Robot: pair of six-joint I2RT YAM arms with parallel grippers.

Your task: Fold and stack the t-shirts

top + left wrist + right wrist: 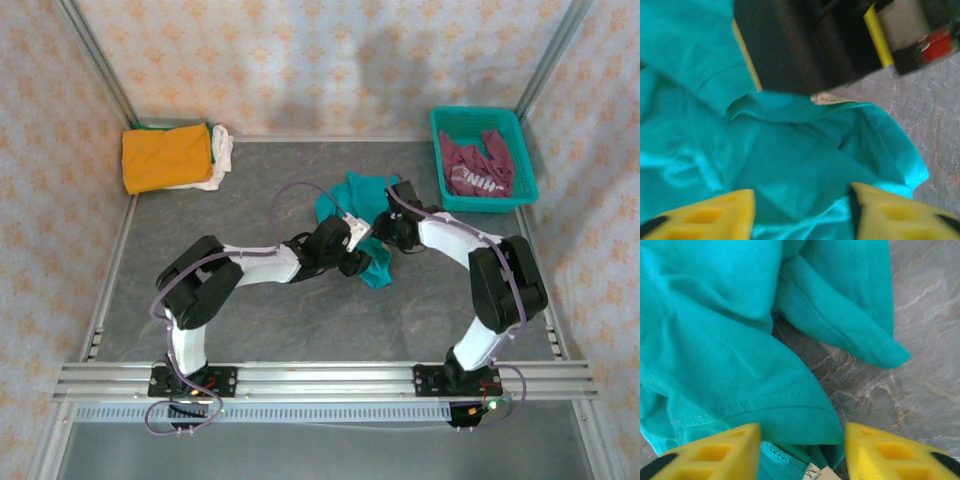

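Next, I pinch the cloth (pixel 802 202) under my right gripper's fingers and raise the t-shirt so it hangs before I fold it, because the teal t-shirt (pixel 352 196) lies crumpled below both grippers.
A crumpled teal t-shirt (pixel 352 197) lies mid-table, with both arms reaching into it. My left gripper (pixel 358 262) sits at its near edge; in the left wrist view its yellow fingers (pixel 715 215) stand apart over bunched teal cloth (pixel 790 165), and nothing is pinched. My right gripper (pixel 385 228) comes in from the right; its jaws are apart over a hemmed fold of the teal shirt (pixel 740 365), beside a white neck label (pixel 815 472). A maroon t-shirt (pixel 478 165) lies in the basket. A folded orange t-shirt (pixel 165 155) rests on a white one (pixel 222 160).
The teal lattice basket (pixel 440 150) stands at the back right. Metal frame posts and patterned walls close in the grey table (pixel 300 320). The right arm's black body (pixel 800 45) hangs close in front of the left wrist camera. Bare table shows right of the cloth (pixel 920 380).
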